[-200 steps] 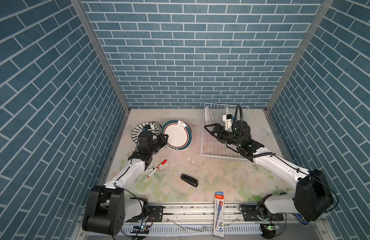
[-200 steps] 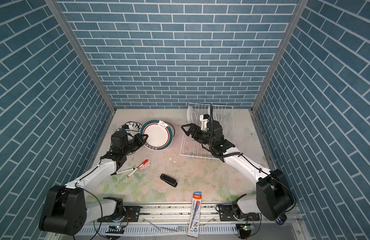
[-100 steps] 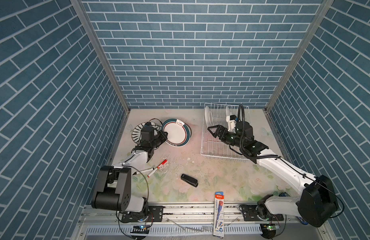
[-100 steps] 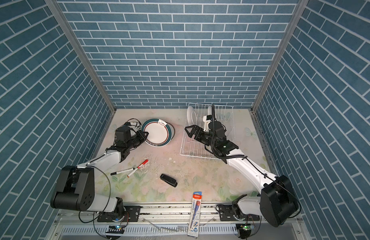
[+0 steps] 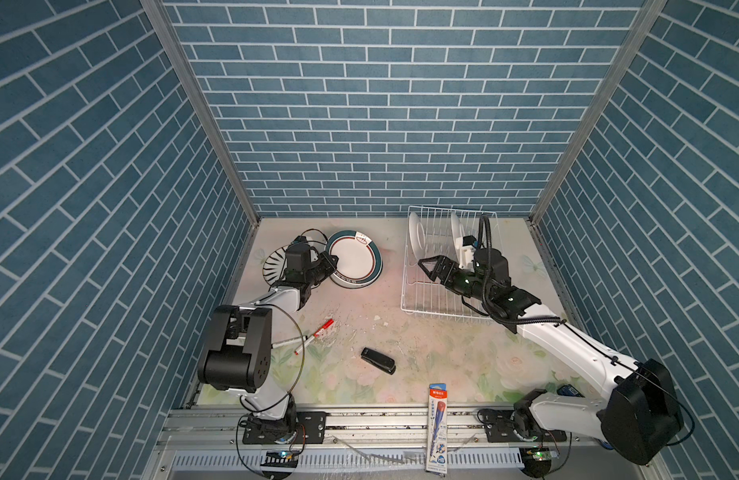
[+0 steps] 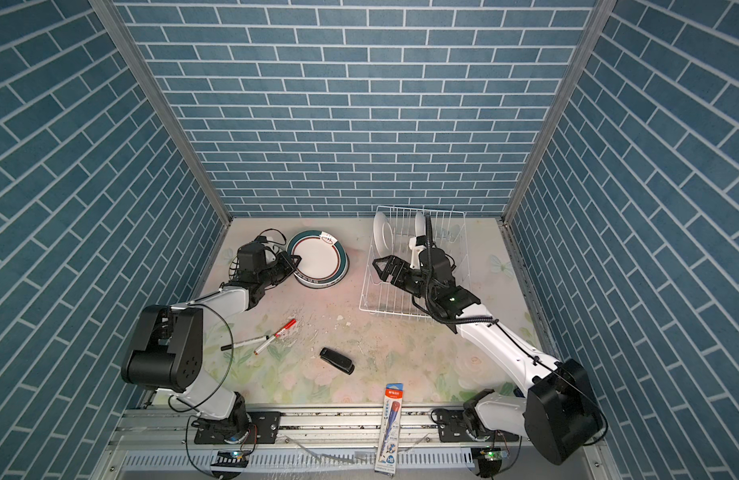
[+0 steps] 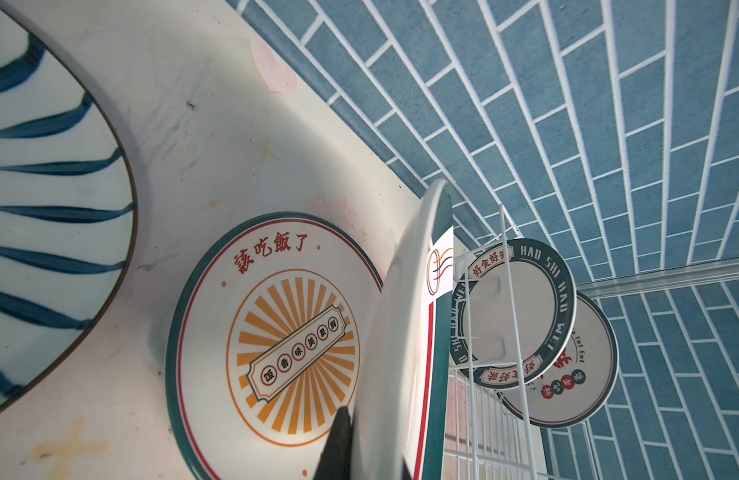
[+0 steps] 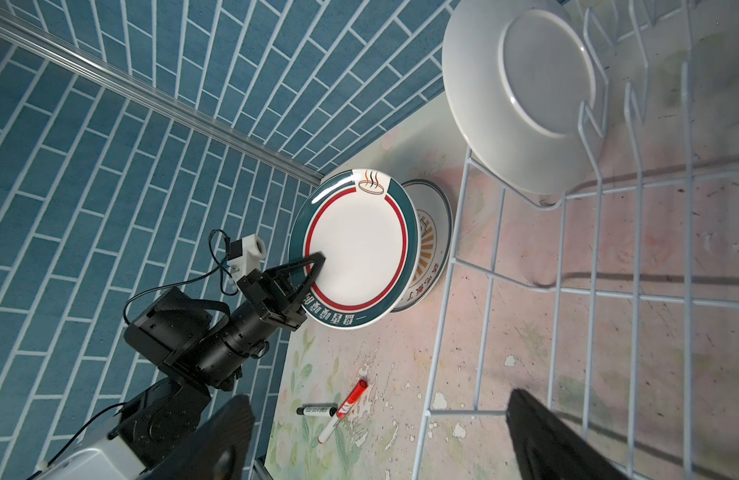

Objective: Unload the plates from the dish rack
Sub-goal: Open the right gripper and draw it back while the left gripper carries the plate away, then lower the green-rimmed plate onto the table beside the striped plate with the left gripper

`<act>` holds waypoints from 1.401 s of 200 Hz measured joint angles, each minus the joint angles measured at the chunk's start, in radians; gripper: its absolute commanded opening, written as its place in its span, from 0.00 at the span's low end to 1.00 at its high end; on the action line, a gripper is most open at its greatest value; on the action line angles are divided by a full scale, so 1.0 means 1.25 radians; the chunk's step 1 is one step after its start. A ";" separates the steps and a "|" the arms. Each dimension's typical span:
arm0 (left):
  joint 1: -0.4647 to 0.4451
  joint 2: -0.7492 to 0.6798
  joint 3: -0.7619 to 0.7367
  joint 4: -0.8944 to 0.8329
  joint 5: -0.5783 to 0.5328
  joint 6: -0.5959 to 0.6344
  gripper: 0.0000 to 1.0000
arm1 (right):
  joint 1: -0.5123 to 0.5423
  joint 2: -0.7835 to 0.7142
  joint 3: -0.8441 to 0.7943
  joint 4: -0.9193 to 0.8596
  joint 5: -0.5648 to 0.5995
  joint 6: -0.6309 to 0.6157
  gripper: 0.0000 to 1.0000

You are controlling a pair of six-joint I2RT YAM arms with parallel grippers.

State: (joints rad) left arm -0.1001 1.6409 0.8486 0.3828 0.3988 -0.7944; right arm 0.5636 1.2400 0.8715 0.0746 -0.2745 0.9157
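Note:
The green-rimmed plate (image 5: pixel 354 260) hangs hollow side up over the orange-gold plate (image 7: pixel 295 352), so my left gripper should keep lowering it and let go once its bottom rests there.
My left gripper (image 5: pixel 332 264) (image 6: pixel 295 262) is shut on the rim of a green-rimmed plate (image 5: pixel 355 259) (image 8: pixel 359 249). The plate hangs tilted over an orange-gold plate (image 7: pixel 276 332) (image 8: pixel 432 241) that lies flat on the table. A striped plate (image 5: pixel 274 264) (image 7: pixel 35 208) lies to their left. The white wire dish rack (image 5: pixel 442 299) (image 6: pixel 384 303) holds two upright plates (image 5: pixel 416 237) (image 5: pixel 456 232), with green lettered rims in the left wrist view (image 7: pixel 521 311). My right gripper (image 5: pixel 426 268) (image 8: pixel 380 424) stands open over the rack's left part, holding nothing.
Red and black markers (image 5: pixel 313 336) (image 8: pixel 338 409) lie in front of the left arm. A black stapler-like object (image 5: pixel 378 360) sits mid-table. A pen package (image 5: pixel 438 428) lies across the front rail. Brick walls close in on three sides.
My left arm has come down a little and reached further back, carrying the green-rimmed plate slightly toward the back wall. The right gripper has barely shifted over the rack and stays open.

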 measured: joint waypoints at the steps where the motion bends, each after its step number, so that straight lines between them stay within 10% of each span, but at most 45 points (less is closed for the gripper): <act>1: 0.000 0.001 0.001 0.000 0.000 0.000 0.00 | 0.000 0.000 0.000 0.000 0.000 0.000 0.96; 280: 0.024 0.152 0.070 0.043 0.040 0.017 0.04 | 0.000 -0.049 -0.046 -0.013 0.014 0.000 0.96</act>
State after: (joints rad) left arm -0.0696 1.8313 0.9367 0.4362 0.4492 -0.7731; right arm 0.5636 1.1786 0.8139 0.0586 -0.2565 0.9154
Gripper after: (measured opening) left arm 0.112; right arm 0.962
